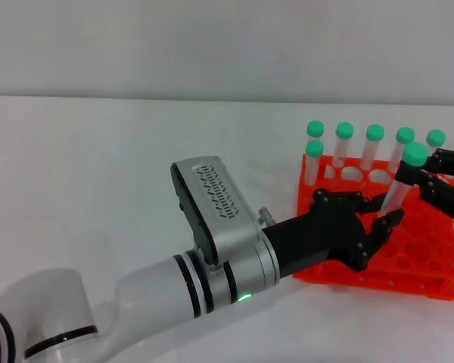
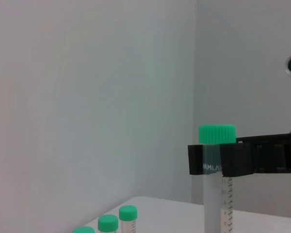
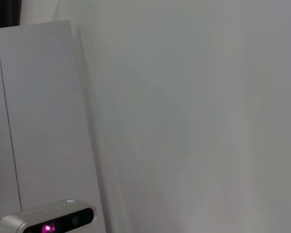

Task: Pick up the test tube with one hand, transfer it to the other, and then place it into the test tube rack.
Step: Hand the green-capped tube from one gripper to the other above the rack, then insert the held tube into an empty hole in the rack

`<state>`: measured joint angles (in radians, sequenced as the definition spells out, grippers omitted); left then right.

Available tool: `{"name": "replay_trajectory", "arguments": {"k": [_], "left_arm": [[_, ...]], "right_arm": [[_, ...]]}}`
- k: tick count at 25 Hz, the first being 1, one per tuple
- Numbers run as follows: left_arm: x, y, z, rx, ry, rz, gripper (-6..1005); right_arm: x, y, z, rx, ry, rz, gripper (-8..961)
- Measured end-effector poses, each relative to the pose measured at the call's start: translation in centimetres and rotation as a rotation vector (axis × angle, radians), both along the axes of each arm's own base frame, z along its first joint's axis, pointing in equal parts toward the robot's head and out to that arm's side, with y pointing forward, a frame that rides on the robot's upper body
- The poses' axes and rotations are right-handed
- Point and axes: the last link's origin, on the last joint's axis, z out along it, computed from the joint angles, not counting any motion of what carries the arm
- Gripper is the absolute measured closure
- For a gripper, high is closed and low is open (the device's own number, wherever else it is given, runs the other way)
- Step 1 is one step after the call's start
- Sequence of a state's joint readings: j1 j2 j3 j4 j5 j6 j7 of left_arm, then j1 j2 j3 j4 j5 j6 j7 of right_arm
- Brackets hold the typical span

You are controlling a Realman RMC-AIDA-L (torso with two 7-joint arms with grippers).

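The left gripper's fingers are still closed around the test tube's lower end (image 1: 392, 204), so the left gripper should open and move away before the right gripper lowers the test tube next to the corner tube.
The test tube (image 1: 399, 189), clear with a green cap (image 1: 415, 155), stands tilted above the orange test tube rack (image 1: 408, 265). My right gripper (image 1: 420, 175), matte black, comes in from the right and is shut on the tube just below its cap. In the left wrist view its black fingers (image 2: 242, 159) clamp the tube (image 2: 217, 194) under the cap. My left gripper (image 1: 382, 215), on a silver-white wrist with a green light, is over the rack's left side. Its fingers are closed on either side of the tube's lower end.
Several other green-capped tubes (image 1: 374, 144) stand in the rack's back row, and one (image 1: 314, 159) at its left corner. Three of their caps (image 2: 109, 222) show in the left wrist view. White table (image 1: 98, 174) lies to the left. The right wrist view shows a wall and a camera unit (image 3: 48, 224).
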<state>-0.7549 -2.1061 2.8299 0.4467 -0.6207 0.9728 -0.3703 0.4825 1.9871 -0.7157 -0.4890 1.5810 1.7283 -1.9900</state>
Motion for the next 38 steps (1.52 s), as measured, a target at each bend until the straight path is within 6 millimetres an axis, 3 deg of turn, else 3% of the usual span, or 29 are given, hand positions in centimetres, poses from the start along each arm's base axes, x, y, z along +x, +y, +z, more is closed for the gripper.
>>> {"name": "replay_trajectory", "arguments": {"k": [11, 20, 28, 33, 38], "left_arm": [[-1.3, -1.4, -0.2, 0.139, 0.082, -0.109, 797], [-2.6, -1.8, 0.3, 0.193, 0.087, -0.077, 536], [-6.9, -4.5, 4.0, 0.391, -0.061, 0.074, 359], [-9.9, -5.4, 6.3, 0.503, -0.115, 0.22, 133], [-12.7, -5.7, 8.4, 0.62, -0.152, 0.375, 119]], "right_arm": [[0.0, 0.1, 0.2, 0.021, 0.015, -0.005, 733], [-0.1, 0.8, 0.6, 0.076, 0.032, -0.027, 742], [-0.6, 2.0, -0.1, 0.189, 0.047, -0.041, 743], [-2.2, 3.4, -2.5, 0.225, 0.04, -0.013, 741], [-3.1, 4.7, -5.0, 0.257, -0.017, -0.022, 738]]}}
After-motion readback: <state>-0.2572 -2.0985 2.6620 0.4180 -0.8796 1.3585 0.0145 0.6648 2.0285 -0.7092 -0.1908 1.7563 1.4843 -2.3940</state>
